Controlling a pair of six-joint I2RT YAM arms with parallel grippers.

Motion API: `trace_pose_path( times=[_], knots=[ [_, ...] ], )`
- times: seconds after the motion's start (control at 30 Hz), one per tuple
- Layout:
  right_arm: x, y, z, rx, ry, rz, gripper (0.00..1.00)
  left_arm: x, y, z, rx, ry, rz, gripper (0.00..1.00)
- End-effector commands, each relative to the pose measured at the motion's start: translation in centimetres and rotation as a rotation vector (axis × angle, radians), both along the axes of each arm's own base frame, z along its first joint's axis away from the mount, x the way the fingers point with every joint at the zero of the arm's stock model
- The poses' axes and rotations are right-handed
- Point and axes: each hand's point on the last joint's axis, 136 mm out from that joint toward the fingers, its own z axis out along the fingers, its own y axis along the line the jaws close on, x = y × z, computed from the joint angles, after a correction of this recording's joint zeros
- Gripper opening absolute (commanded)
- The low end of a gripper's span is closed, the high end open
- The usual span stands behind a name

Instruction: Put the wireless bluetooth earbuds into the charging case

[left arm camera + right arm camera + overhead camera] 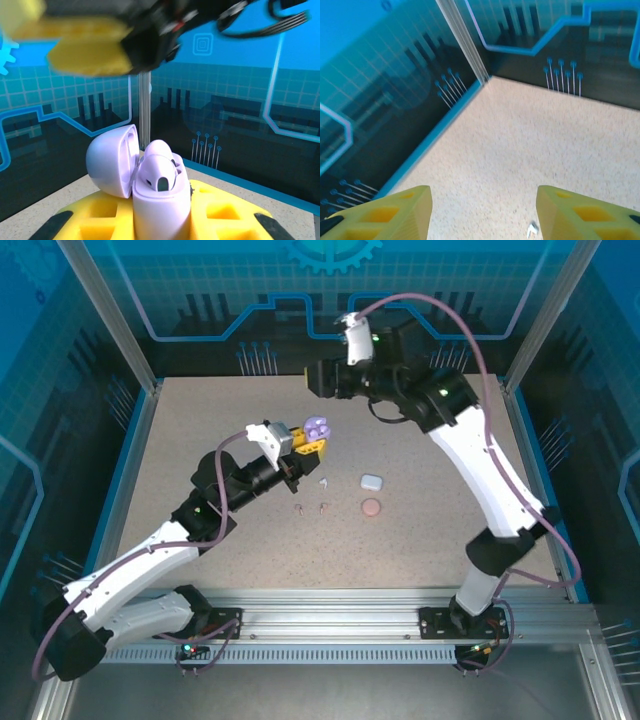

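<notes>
My left gripper should keep holding the purple case [161, 214] that it grips below its open lid [114, 161] until the lid shuts, and then I should lower the case and release it.
My left gripper [308, 440] is shut on an open purple charging case [317, 429], held up above the table. In the left wrist view the case [160, 205] stands between the yellow fingers [225, 210] with its lid [111, 161] swung left. Purple earbuds [159, 172] sit in its wells. My right gripper [322, 380] hangs high at the back, open and empty, and its fingers [592, 215] stand wide apart over bare table. A white earbud [322, 481] [533, 230] and two pink earbuds [300, 508] [323, 506] lie on the table.
A closed pale blue-white case [372, 481] and a closed pink case [371, 507] lie right of the loose earbuds. Blue walls and metal posts ring the table [200, 420]. A blurred yellow finger of the right gripper [85, 47] hangs above the purple case.
</notes>
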Motion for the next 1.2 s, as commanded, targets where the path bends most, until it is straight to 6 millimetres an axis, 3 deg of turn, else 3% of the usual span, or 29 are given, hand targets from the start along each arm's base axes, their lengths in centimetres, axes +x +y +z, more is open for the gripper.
trace_pose_path(
  times=[0.0,0.2,0.57,0.7,0.83,0.97,1.17],
  knots=[
    [-0.4,0.2,-2.7,-0.063,0.103,0.051,0.55,-0.7,-0.6,1.9,-0.018,-0.039,-0.037,0.0],
    [-1.2,0.9,-4.7,-0.094,0.143,0.075,0.51,-0.5,-0.7,1.8,-0.02,-0.038,-0.028,0.0],
    [-4.5,-0.6,-5.2,-0.084,0.136,0.065,0.49,0.0,-0.9,1.6,-0.015,-0.03,-0.018,0.0],
    [-3.9,-1.7,-5.1,-0.088,0.112,-0.014,0.52,0.1,-1.1,1.3,-0.016,-0.019,-0.02,0.0],
    [-0.4,-6.8,-5.0,-0.102,0.09,-0.305,0.58,1.2,-1.5,-0.4,-0.023,0.049,-0.005,0.0],
    [1.7,-12.9,-6.6,-0.02,0.154,-0.527,0.61,3.9,-1.8,-4.6,0.007,0.178,0.076,0.0],
    [-0.2,-17.0,-11.9,-0.046,0.215,-0.623,0.61,8.2,-2.0,-10.6,0.012,0.384,0.144,0.0]
  ],
)
